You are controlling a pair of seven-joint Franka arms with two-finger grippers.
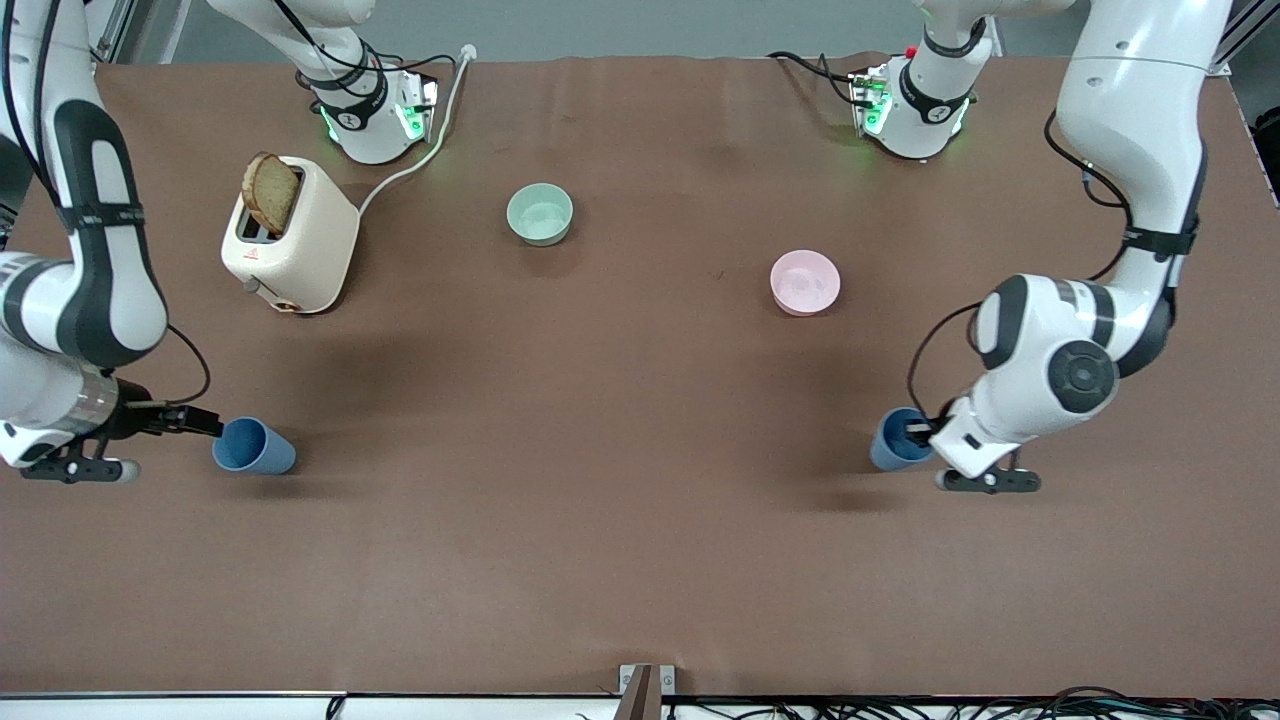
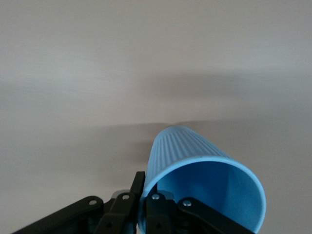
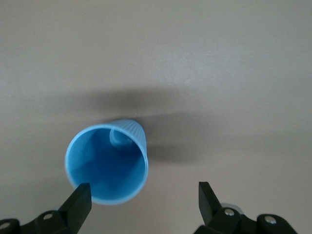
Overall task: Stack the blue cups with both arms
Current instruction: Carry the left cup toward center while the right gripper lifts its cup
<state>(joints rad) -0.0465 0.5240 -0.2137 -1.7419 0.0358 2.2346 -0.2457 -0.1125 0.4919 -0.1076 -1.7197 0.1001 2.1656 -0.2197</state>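
The blue cup (image 1: 253, 446) gets narrower toward its base (image 1: 284, 455), so this cup will go down almost to its rim when the robot lowers it into the other blue cup.
One blue cup (image 1: 253, 446) stands near the right arm's end of the table, its mouth up. My right gripper (image 1: 205, 424) is open beside it. In the right wrist view this cup (image 3: 107, 163) sits by one fingertip (image 3: 80, 201), mostly inside the gap of the right gripper (image 3: 143, 197). The other blue cup (image 1: 893, 441) is near the left arm's end. My left gripper (image 1: 920, 432) is shut on its rim. In the left wrist view one finger (image 2: 163, 214) is inside the cup (image 2: 195, 161) and the other is outside it, pinching the wall. It is not lifted yet.
A cream toaster (image 1: 295, 240) with a slice of bread (image 1: 270, 192) stands near the left arm's base, its cable running to the table's edge. A pale green bowl (image 1: 540, 214) and a pink bowl (image 1: 805, 282) sit mid-table, farther from the front camera than both cups.
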